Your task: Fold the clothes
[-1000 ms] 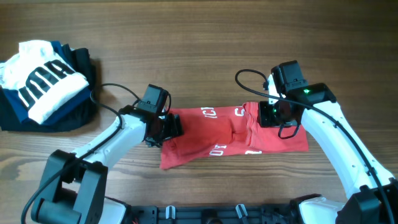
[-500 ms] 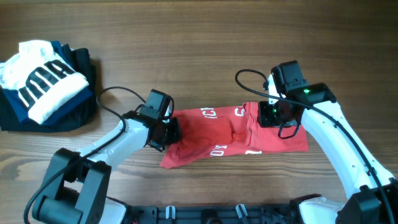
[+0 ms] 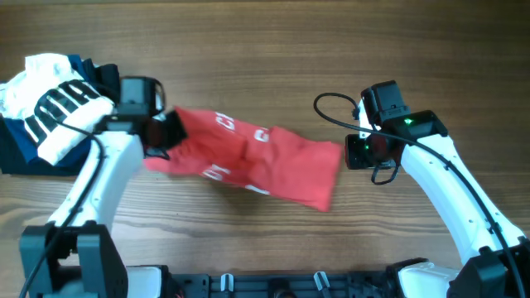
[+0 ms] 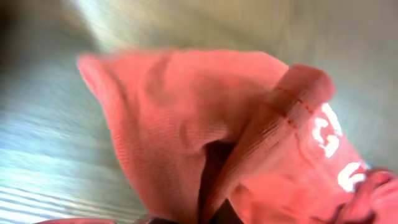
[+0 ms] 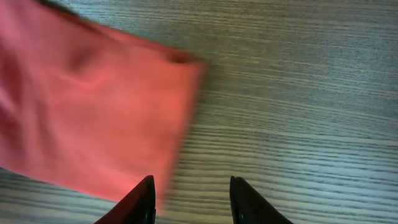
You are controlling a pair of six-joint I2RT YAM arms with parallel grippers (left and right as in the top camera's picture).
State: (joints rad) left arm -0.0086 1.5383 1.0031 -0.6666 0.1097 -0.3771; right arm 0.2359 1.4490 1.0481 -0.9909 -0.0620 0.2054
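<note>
The red T-shirt's end is in my left gripper, close to the garment pile, so I should carry that end back toward the T-shirt's opposite edge and let it go.
The clothes, a red T-shirt with white lettering, lies stretched slantwise across the middle of the table. My left gripper is shut on its left end, close to the garment pile. In the blurred left wrist view, bunched red cloth fills the frame and runs down into the jaws of that gripper. My right gripper hovers just off the shirt's right edge. It stands open over bare wood, with the shirt's edge beside its left finger.
A pile of other garments sits at the far left: a white one with black block letters on top of navy and black ones. The table is brown wood.
My left gripper shut on the shirt's left end and pulled it left and toward the back. The shirt slid out from under my right gripper, which stayed where it was.
</note>
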